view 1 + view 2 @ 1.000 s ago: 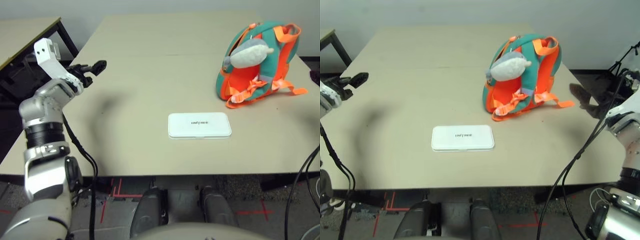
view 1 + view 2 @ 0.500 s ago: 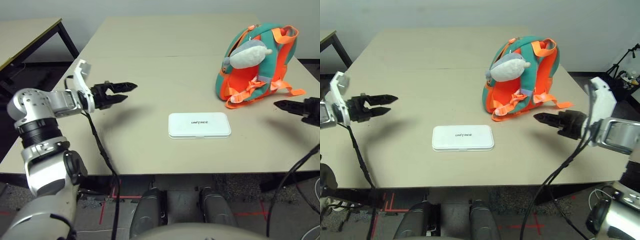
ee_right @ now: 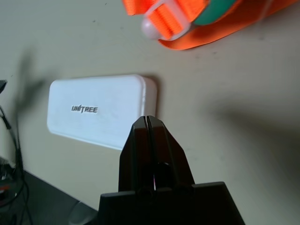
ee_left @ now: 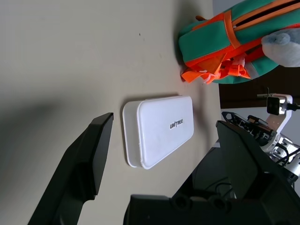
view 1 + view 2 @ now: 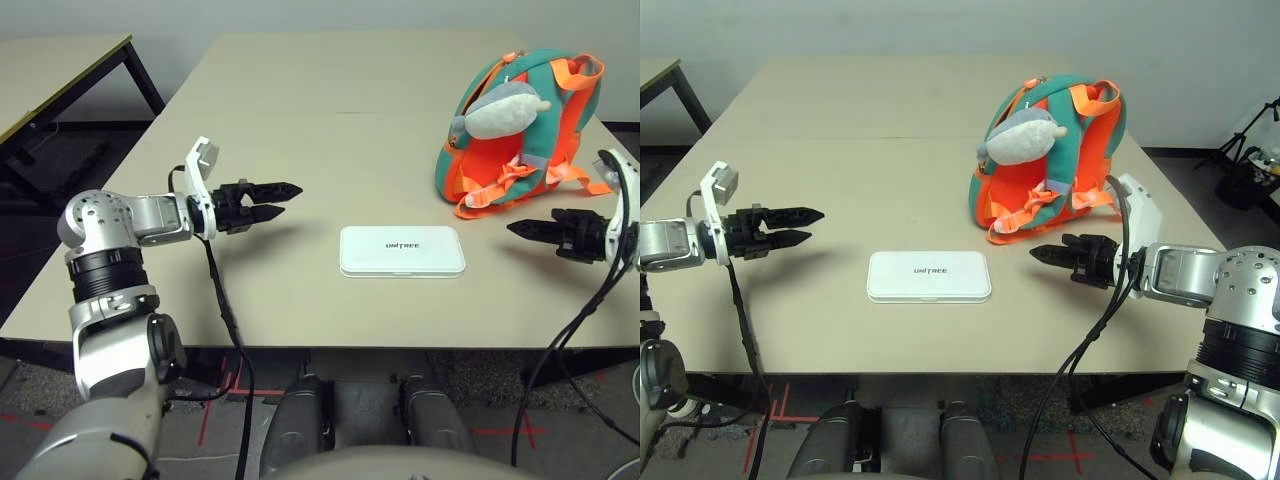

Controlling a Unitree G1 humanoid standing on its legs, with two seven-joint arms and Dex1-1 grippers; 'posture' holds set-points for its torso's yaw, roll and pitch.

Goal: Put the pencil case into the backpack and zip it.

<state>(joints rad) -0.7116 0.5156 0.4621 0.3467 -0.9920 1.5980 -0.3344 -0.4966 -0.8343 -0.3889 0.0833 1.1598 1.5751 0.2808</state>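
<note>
The pencil case lies flat and free to slide, so my shut right gripper should brace the end (image 5: 986, 280) beside it while my left gripper takes the opposite end (image 5: 873, 277).
The white pencil case (image 5: 402, 251) lies flat near the table's front edge, its black lettering up. The teal and orange backpack (image 5: 520, 130) stands at the back right with a grey plush shark (image 5: 500, 108) on its front. My left gripper (image 5: 285, 199) hovers open over the table, left of the case and apart from it. My right gripper (image 5: 1038, 253) is shut on nothing, pointing at the case from its right, just in front of the backpack's orange straps (image 5: 1080, 205). In the left wrist view the case (image 4: 159, 129) sits between the spread fingers, well ahead of them.
A second table (image 5: 60, 65) stands at the far left beyond a gap. Black cables (image 5: 1110, 330) hang from both wrists past the table's front edge. A tripod (image 5: 1250, 150) stands on the floor at the right.
Both arms have swung in over the table toward the pencil case. The right gripper has come into view and closed. The case and backpack have not moved.
</note>
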